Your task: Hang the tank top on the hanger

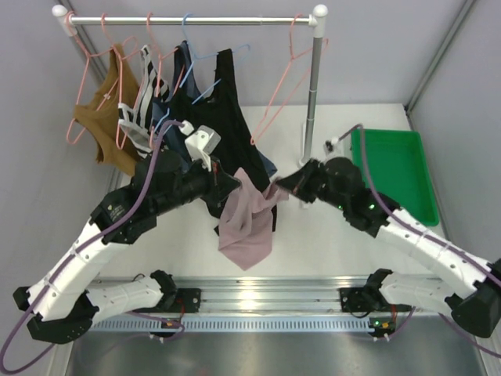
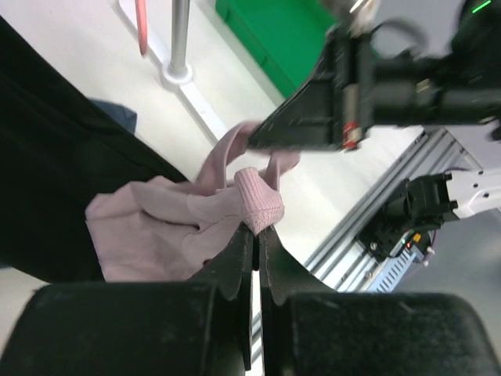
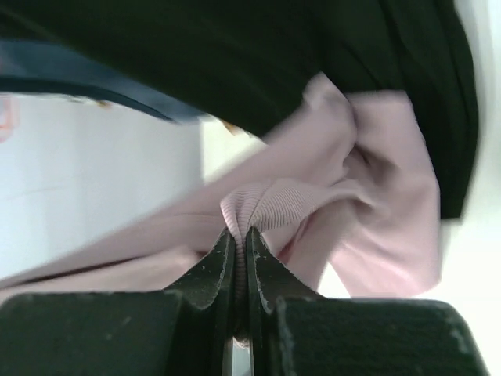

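My two grippers should put the tank top down spread out before my left gripper reaches for the empty hanger, because the tank top is hanging bunched up in both of them.
The mauve-pink tank top hangs bunched in the air between my two grippers, in front of the black top. My left gripper is shut on its ribbed edge, seen in the left wrist view with the fabric draped to the left. My right gripper is shut on another ribbed edge, with the rest of the top hanging beyond. An empty salmon-pink hanger hangs on the rail at the right end, above and behind the grippers.
The rail carries a mustard top, a striped one, a black top and light-blue hangers. The rack post stands just behind my right gripper. A green tray lies at the right.
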